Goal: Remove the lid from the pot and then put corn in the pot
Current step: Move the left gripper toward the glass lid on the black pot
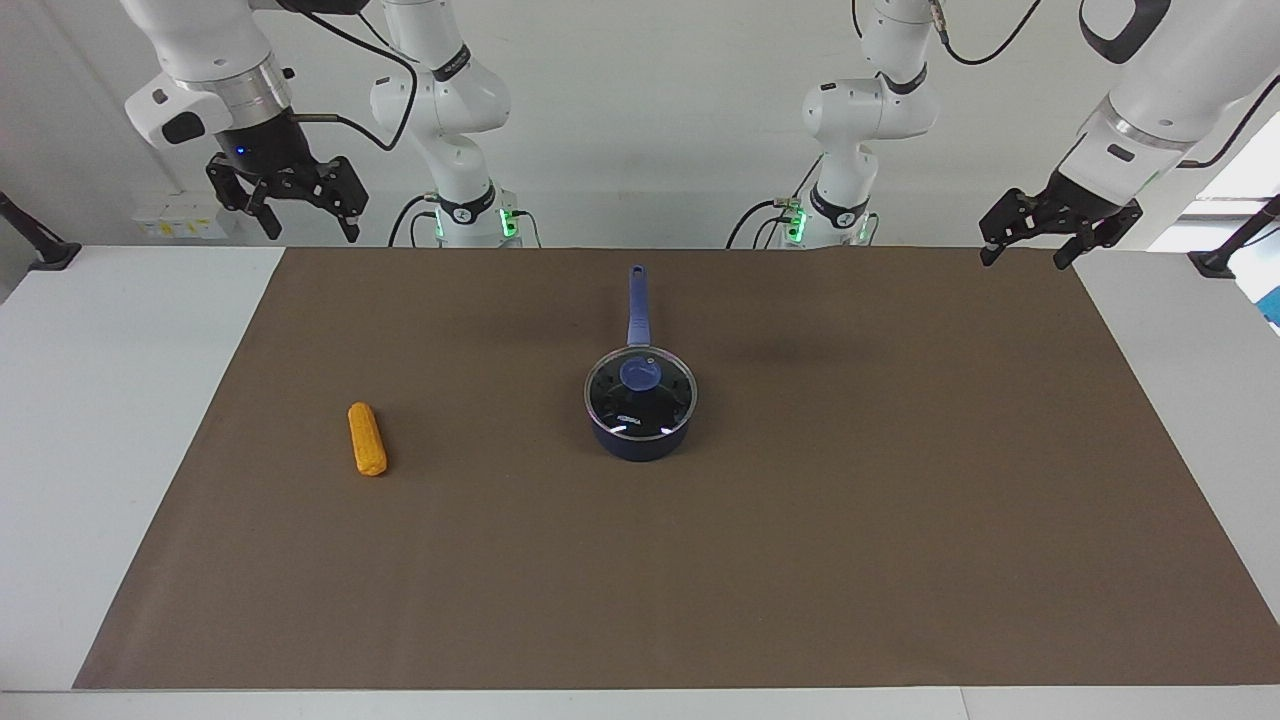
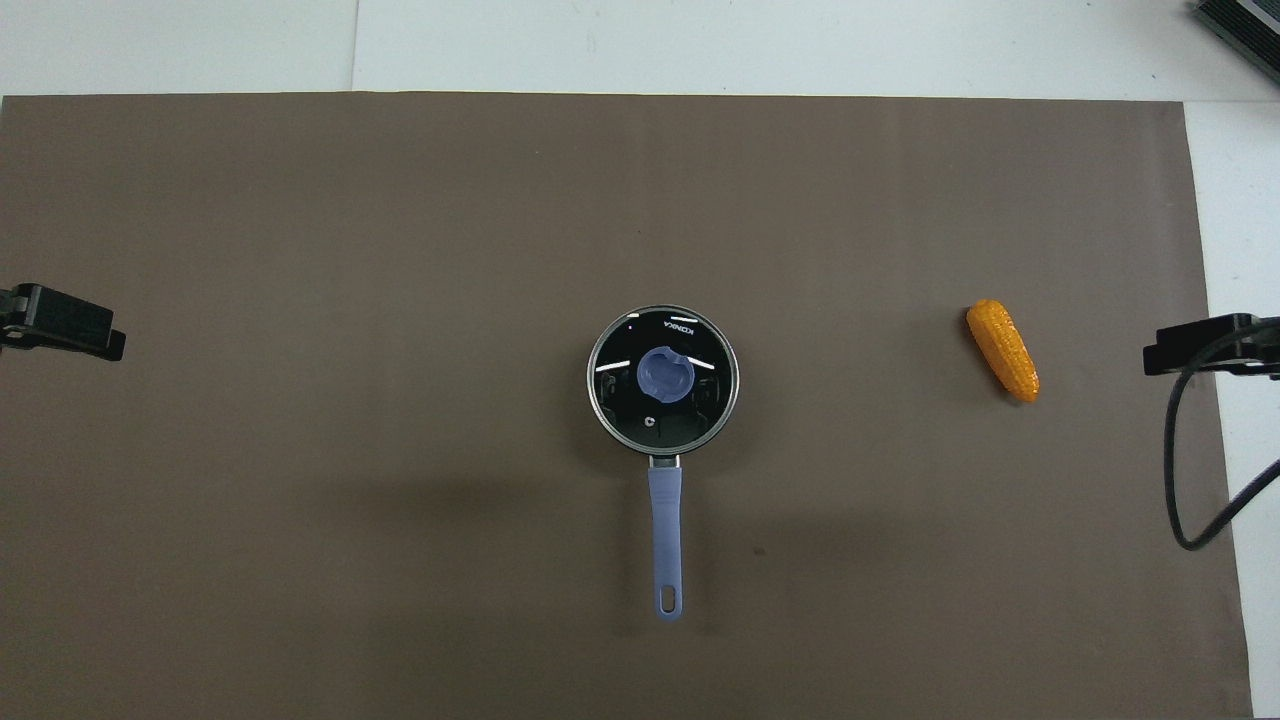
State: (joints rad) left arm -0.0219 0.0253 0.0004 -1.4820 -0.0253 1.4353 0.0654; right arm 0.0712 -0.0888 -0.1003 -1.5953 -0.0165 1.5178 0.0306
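I see only even black [image 2: 703, 404] through the glass lid, so I should expect an empty pot [image 2: 663, 380] when I raise the lid by its blue knob.
The dark blue pot [image 1: 640, 446] stands in the middle of the brown mat, its long handle [image 2: 666, 530] pointing toward the robots. The glass lid [image 1: 655, 405] with its blue knob [image 2: 665, 374] sits shut on the pot. The orange-yellow corn [image 1: 366, 438] lies on the mat toward the right arm's end of the table, apart from the pot; it also shows in the overhead view [image 2: 1002, 350]. My right gripper [image 1: 312, 233] is open and empty, raised over the mat's edge at its own end. My left gripper [image 1: 1022, 262] is open and empty, raised over the mat's edge at its end.
The brown mat [image 1: 800, 560] covers most of the white table [image 1: 110, 420]. A black cable [image 2: 1190, 470] hangs by the right gripper. Black clamps [image 1: 40, 250] stand at both ends of the table.
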